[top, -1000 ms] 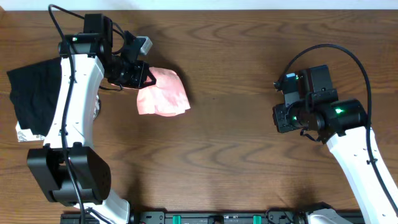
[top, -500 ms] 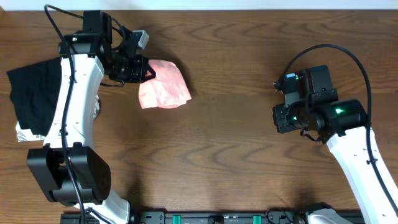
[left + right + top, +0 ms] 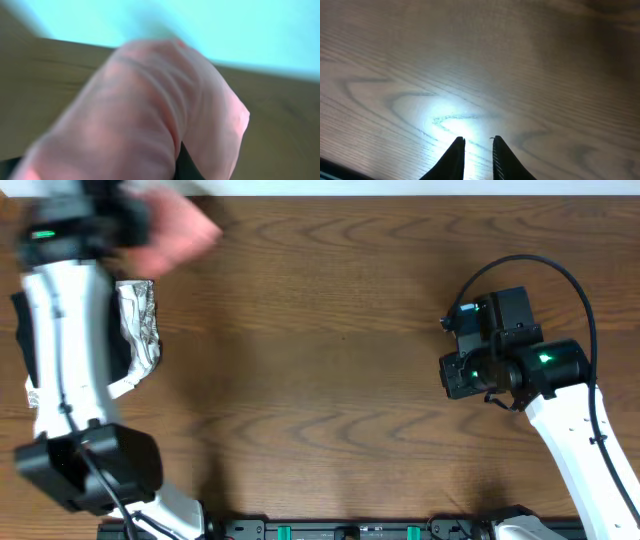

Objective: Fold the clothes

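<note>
The pink T-shirt hangs bunched (image 3: 174, 232) at the far corner, away from my right gripper. Next, my left gripper moves it to the table's open middle (image 3: 335, 360) before it gets folded.
The clothes (image 3: 182, 230), a salmon-pink T-shirt bunched into a wad, show as a blurred pink streak at the table's far left corner. My left gripper (image 3: 130, 220) is shut on them and is blurred as well. In the left wrist view the pink fabric (image 3: 150, 110) fills the lower middle and left of the frame and hangs above the table, with only a dark sliver of a finger (image 3: 182, 167) showing. At the right side of the table my right gripper (image 3: 452, 370) hovers low over bare wood. Its jaws (image 3: 477, 141) stand a narrow gap apart with nothing between them.
A silvery-white patterned cloth (image 3: 140, 330) lies at the left edge beside my left arm. A sliver of a black garment (image 3: 17, 330) shows behind that arm. The table's far edge (image 3: 400, 192) runs close behind the pink wad.
My left arm has swung fast toward the far left corner, lifting the pink shirt off the table. That uncovered the silvery cloth. My right arm has stayed still.
</note>
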Motion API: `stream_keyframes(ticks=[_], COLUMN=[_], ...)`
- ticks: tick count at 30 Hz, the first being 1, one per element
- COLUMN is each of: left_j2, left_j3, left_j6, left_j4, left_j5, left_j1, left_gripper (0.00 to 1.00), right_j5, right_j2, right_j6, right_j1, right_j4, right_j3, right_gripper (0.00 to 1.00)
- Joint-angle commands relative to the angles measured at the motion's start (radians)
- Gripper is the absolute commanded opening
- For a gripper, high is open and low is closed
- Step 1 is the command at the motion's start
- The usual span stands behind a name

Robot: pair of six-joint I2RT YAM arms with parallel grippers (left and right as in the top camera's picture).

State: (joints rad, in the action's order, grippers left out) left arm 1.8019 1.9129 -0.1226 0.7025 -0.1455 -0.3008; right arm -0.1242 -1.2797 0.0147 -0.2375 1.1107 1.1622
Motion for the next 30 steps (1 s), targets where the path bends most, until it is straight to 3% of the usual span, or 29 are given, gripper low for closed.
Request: stream_keyframes(ticks=[1, 6, 11, 14, 21, 27, 30], left_j2=[-0.001, 0.062, 0.13, 0.139, 0.088, 0.012, 0.002], left_j3=[0.014, -0.034, -0.058, -0.058, -0.055, -0.055, -0.055], left_j6=[0.153, 0.311, 0.313, 0.335, 0.357, 0.372, 0.372], left_j4=[-0.011, 0.046, 0.058, 0.046, -0.077, -0.228, -0.231], left_j5=[0.065, 0.001, -0.146, -0.163, -0.267, -0.262, -0.22], left_j1=[-0.163, -0.295, -0.341, -0.35, -0.351, -0.351, -0.348], left_gripper=[0.06, 0.06, 0.06, 0.06, 0.06, 0.06, 0.06], right_j5=[-0.011, -0.011, -0.011, -0.011, -0.011, -0.011, -0.011], right_j2=[0.01, 0.01, 0.01, 0.01, 0.01, 0.01, 0.01], right_j6=[0.006, 0.006, 0.007, 0.007, 0.007, 0.007, 0.006], right_j1=[0.005, 0.005, 0.005, 0.005, 0.005, 0.005, 0.005], right_j4=[0.003, -0.016, -0.015, -0.011, -0.012, -0.013, -0.016], right_j3=[0.004, 0.004, 0.004, 0.004, 0.004, 0.004, 0.004], right_gripper=[0.18, 0.19, 0.19, 0.19, 0.19, 0.19, 0.19])
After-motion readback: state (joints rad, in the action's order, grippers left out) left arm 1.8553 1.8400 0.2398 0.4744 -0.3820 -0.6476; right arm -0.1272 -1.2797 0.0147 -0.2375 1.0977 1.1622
